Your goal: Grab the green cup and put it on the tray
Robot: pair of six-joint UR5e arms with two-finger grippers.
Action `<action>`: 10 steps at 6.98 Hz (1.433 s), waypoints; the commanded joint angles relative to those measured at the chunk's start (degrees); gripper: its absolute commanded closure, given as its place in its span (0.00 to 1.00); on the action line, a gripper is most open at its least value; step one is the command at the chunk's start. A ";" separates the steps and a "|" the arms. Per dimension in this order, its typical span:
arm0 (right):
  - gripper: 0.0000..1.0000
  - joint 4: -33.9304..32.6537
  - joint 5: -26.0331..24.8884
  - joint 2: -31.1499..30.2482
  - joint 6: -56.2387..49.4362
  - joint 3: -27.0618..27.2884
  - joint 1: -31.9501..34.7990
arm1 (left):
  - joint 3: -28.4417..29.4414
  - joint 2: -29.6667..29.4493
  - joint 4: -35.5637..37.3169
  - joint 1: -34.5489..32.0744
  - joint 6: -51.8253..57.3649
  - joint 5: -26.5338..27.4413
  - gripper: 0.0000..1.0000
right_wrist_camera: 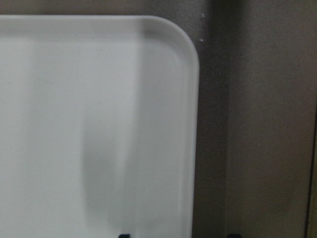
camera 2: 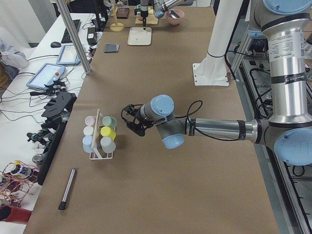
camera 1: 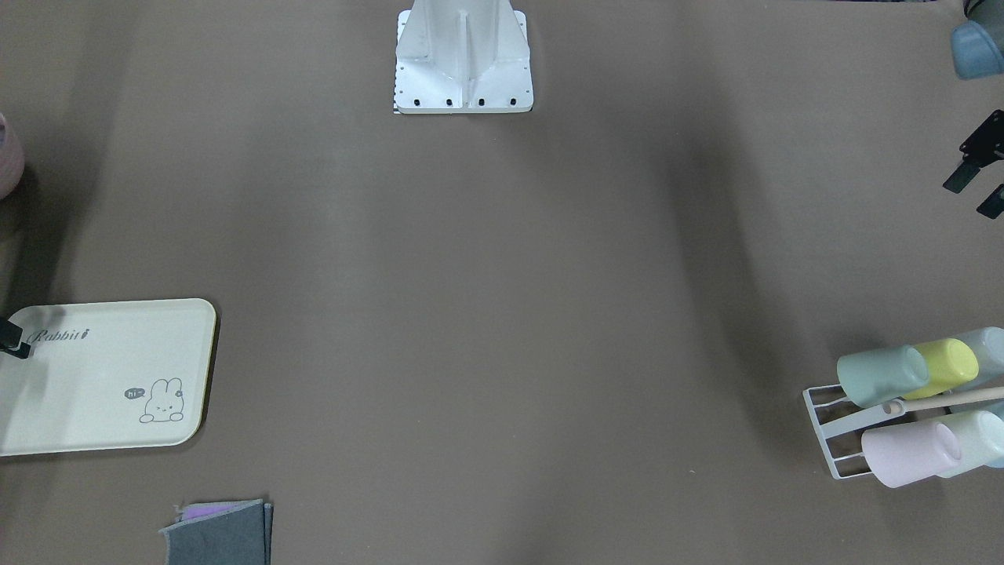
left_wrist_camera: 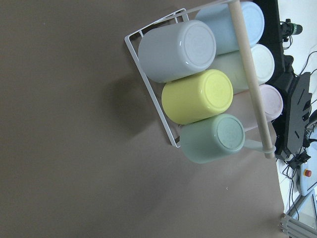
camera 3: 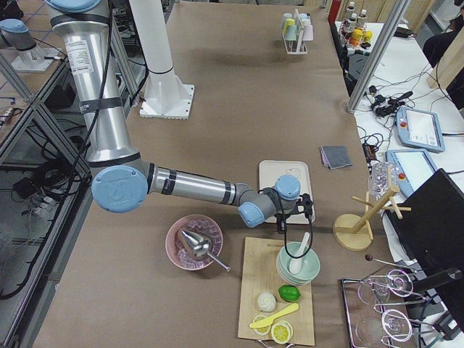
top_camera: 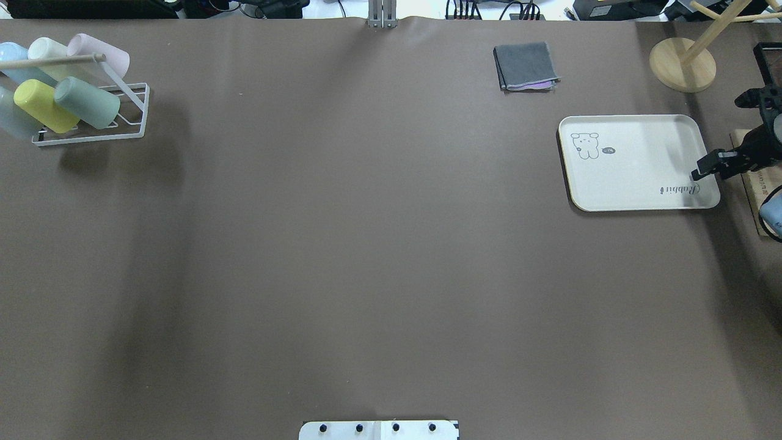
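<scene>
My left gripper should move back while my right gripper brings the tray [camera 1: 103,377] closer by its edge [right_wrist_camera: 187,225], since the tray is far from the green cup.
The green cup [camera 1: 882,375] stands upside down in a white wire rack [camera 1: 823,428], beside a yellow cup [camera 1: 945,367]. It also shows in the overhead view [top_camera: 87,102] and the left wrist view [left_wrist_camera: 213,139]. My left gripper [camera 1: 975,192] is open and empty, hovering apart from the rack on the robot's side. The cream tray [top_camera: 635,165] with its bunny drawing is bare. My right gripper [top_camera: 707,167] is open and empty over the tray's edge by the "Rabbit" script. Its fingertips [right_wrist_camera: 124,235] just show in the right wrist view.
The rack also holds pink [camera 1: 910,453], whitish-mint [camera 1: 976,435] and pale blue cups under a wooden rod. A folded grey cloth [top_camera: 526,66] lies beyond the tray. A wooden stand [top_camera: 682,64], a cutting board [top_camera: 756,183] and a pink bowl [camera 3: 194,243] are near the right arm.
</scene>
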 commanded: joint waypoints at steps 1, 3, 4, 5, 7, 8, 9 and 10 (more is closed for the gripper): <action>0.38 -0.09 0.19 0.60 0.07 -0.15 -0.04 | -0.73 5.76 -4.22 2.79 2.63 5.08 0.02; 0.48 -0.09 0.19 0.86 -0.11 -0.15 -0.04 | -0.73 9.19 -7.82 5.34 2.37 7.20 0.02; 0.55 -0.09 0.28 0.86 -0.19 -0.15 -0.04 | -0.73 10.95 -9.93 6.49 1.84 8.60 0.02; 0.64 -0.09 0.37 0.86 -0.20 -0.15 -0.04 | -0.64 12.80 -11.87 7.02 1.05 8.97 0.02; 0.90 -0.09 0.54 0.78 -0.11 -0.15 -0.04 | -0.12 14.40 -19.76 7.47 -8.65 11.33 0.02; 1.00 -0.09 0.98 0.78 0.15 -0.15 0.04 | -0.11 14.48 -24.06 9.64 -16.89 15.08 0.02; 1.00 -0.09 1.07 0.78 0.16 0.12 0.04 | -0.11 14.48 -27.85 14.71 -27.67 24.00 0.02; 1.00 -0.09 1.25 0.78 0.16 0.29 0.04 | -0.20 14.40 -29.54 20.68 -37.61 32.61 0.02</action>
